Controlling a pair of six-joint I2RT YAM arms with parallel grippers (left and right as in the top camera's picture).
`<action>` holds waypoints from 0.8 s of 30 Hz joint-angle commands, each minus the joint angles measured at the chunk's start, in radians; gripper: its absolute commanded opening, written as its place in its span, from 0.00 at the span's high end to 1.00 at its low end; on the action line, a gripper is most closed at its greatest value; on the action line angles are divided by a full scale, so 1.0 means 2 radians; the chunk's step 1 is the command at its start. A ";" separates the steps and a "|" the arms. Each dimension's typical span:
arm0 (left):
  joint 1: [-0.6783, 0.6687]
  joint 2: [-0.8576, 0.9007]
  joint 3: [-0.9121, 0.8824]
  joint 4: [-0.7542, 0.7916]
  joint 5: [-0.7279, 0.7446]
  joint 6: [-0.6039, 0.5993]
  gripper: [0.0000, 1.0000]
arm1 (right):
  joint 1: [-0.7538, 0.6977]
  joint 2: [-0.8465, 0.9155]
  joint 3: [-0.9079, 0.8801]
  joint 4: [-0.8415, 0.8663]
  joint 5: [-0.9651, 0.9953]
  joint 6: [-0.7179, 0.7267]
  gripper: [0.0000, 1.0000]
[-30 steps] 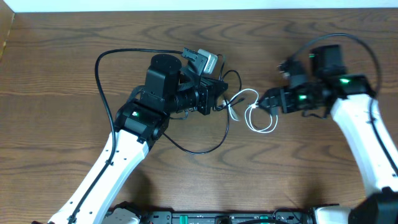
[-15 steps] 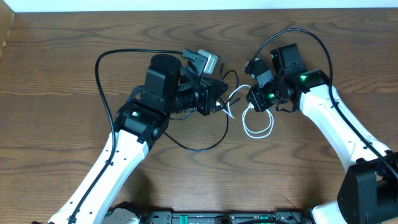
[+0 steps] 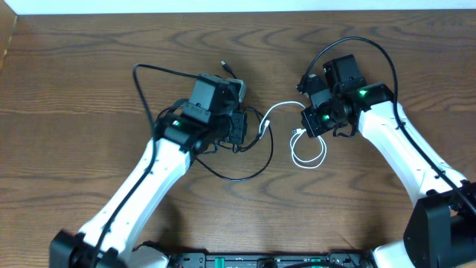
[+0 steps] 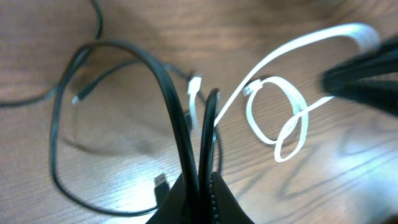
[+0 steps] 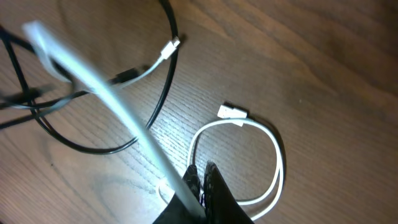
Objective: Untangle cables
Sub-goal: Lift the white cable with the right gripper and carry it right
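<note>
My left gripper needs to hold the black cable still point(image 4: 194, 167) while my right gripper pulls the white cable away, because the white cable's end point(image 3: 265, 124) lies over the black cable.
The black cable point(image 3: 245, 177) loops over the wooden table under my left arm. My left gripper point(image 3: 239, 132) is shut on two strands of it, which rise from between the fingers in the left wrist view, the gripper point(image 4: 202, 183) at the bottom edge. Its black plug point(image 4: 160, 183) lies beside the fingers. The white cable point(image 3: 311, 162) forms a small coil by my right gripper point(image 3: 306, 123), then arcs left towards the black cable. In the right wrist view the gripper point(image 5: 202, 177) is shut on a raised, blurred stretch of the white cable point(image 5: 278, 155), whose plug point(image 5: 233, 112) rests on the wood.
Thick black arm wires point(image 3: 141, 82) point(image 3: 372, 45) curve over the table behind the left arm and above the right arm. The table's far edge point(image 3: 238, 10) meets a white strip at the top. The right forearm point(image 3: 409, 160) crosses the right side.
My right arm swung left and its gripper shut on the white cable. My left wrist turned and drew back left with the black cable, stretching the white cable out between the grippers.
</note>
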 commanded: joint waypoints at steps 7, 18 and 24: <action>0.000 0.075 0.001 -0.010 -0.015 0.003 0.92 | -0.080 -0.112 0.076 -0.004 0.029 0.080 0.99; 0.000 0.077 0.001 -0.011 -0.015 0.003 0.92 | -0.276 -0.219 0.084 0.030 0.086 0.126 0.99; 0.000 0.077 0.001 -0.019 -0.015 0.003 0.92 | -0.309 -0.206 0.083 0.029 0.184 0.126 0.99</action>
